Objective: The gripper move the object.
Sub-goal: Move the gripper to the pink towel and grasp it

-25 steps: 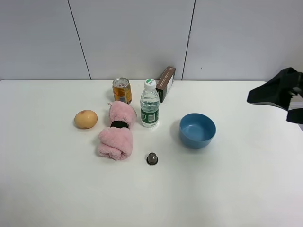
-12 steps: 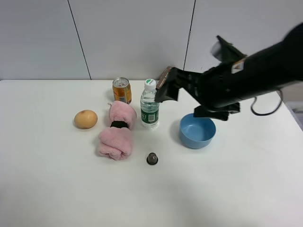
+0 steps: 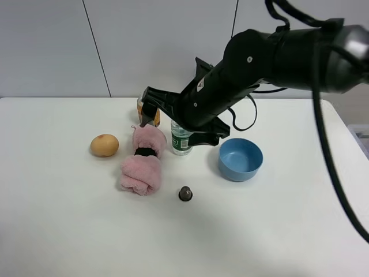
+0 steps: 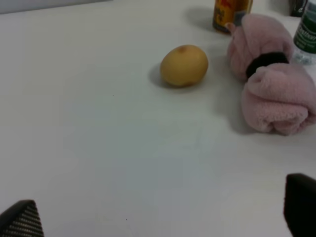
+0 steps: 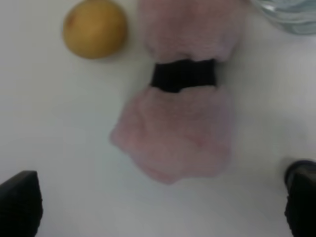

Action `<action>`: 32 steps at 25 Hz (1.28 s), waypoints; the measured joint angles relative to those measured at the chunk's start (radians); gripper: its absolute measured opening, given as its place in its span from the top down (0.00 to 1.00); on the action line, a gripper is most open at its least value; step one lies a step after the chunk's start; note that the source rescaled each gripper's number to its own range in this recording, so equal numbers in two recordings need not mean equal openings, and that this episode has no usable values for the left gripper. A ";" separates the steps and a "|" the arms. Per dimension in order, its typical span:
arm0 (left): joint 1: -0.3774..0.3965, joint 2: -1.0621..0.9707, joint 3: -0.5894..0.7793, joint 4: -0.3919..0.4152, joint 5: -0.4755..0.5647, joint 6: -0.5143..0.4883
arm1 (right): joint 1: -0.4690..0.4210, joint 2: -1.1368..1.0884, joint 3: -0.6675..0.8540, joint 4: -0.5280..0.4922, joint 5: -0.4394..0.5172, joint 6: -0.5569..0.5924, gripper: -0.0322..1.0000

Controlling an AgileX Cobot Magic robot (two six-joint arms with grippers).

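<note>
My right gripper's open fingers are still tilted and high above the table, so I should level the fingers and lower them around the towel's near half [image 3: 141, 175].
The pink rolled towel [image 3: 142, 161] with a black band lies on the white table between a tan fruit [image 3: 104, 145] and a water bottle [image 3: 180, 140]. My right arm reaches across from the right, and its gripper [image 3: 151, 109] hangs open above the towel's far end. In the right wrist view the towel [image 5: 182, 123] lies straight below the open gripper [image 5: 160, 205], not touched. The left gripper [image 4: 158, 212] is open and empty, low over bare table; its view shows the towel [image 4: 269, 74] well ahead of it.
A blue bowl [image 3: 240, 158] stands right of the bottle. A small dark cap [image 3: 185, 193] lies to the right of the towel's near end. An orange can [image 3: 155, 119] stands behind the towel, partly hidden by the gripper. The fruit [image 4: 184, 65] lies beside the towel.
My right arm has swung in from the right edge across the table, past the bowl and bottle, and now hangs over the towel. The objects have not moved.
</note>
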 joint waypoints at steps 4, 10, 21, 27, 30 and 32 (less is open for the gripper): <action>0.000 0.000 0.000 0.000 0.000 0.000 | 0.003 0.051 -0.001 -0.064 -0.006 0.064 0.00; 0.000 0.000 0.000 0.001 0.000 0.000 | 0.018 0.065 -0.003 -0.143 -0.063 0.144 0.00; 0.000 0.000 0.000 0.002 0.000 0.000 | 0.067 0.176 -0.217 -0.276 0.062 0.229 0.02; 0.000 0.000 0.000 0.002 0.000 0.000 | 0.109 0.270 -0.446 -0.371 0.311 0.243 0.06; 0.000 0.000 0.000 0.002 0.000 0.000 | 0.119 0.311 -0.525 -0.400 0.422 0.243 0.06; 0.000 0.000 0.000 0.002 0.000 0.000 | 0.119 0.328 -0.543 -0.410 0.468 0.242 0.06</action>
